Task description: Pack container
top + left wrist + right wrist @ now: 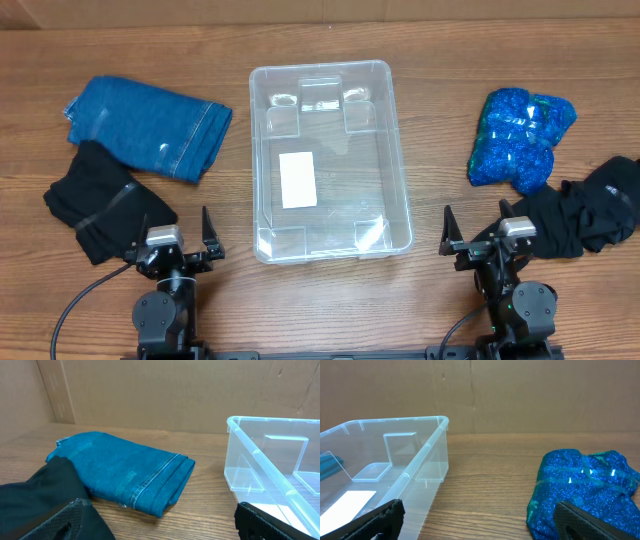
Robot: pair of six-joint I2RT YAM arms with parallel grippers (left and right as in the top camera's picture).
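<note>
A shiny band (587, 481) runs across the sparkly blue garment (518, 140). The garment will therefore stay a tight bundle, pinched at its middle, when I carry it into the container.
The clear plastic container (330, 160) stands in the middle of the table, empty, with a white label on its bottom. Folded blue jeans (150, 125) lie to its left, a black garment (100, 205) in front of them. A sparkly blue garment (520, 135) lies to the right, a second black garment (585, 215) in front of it. My left gripper (175, 245) is open and empty at the front left, beside the black garment. My right gripper (480, 243) is open and empty at the front right. The left wrist view shows the jeans (125, 470) and the container (270, 460). The right wrist view shows the container (395, 455) and the sparkly garment (585, 485).
The wooden table (440, 300) is backed by a cardboard wall (150, 390). Bare wood lies between each gripper and the container's front corners.
</note>
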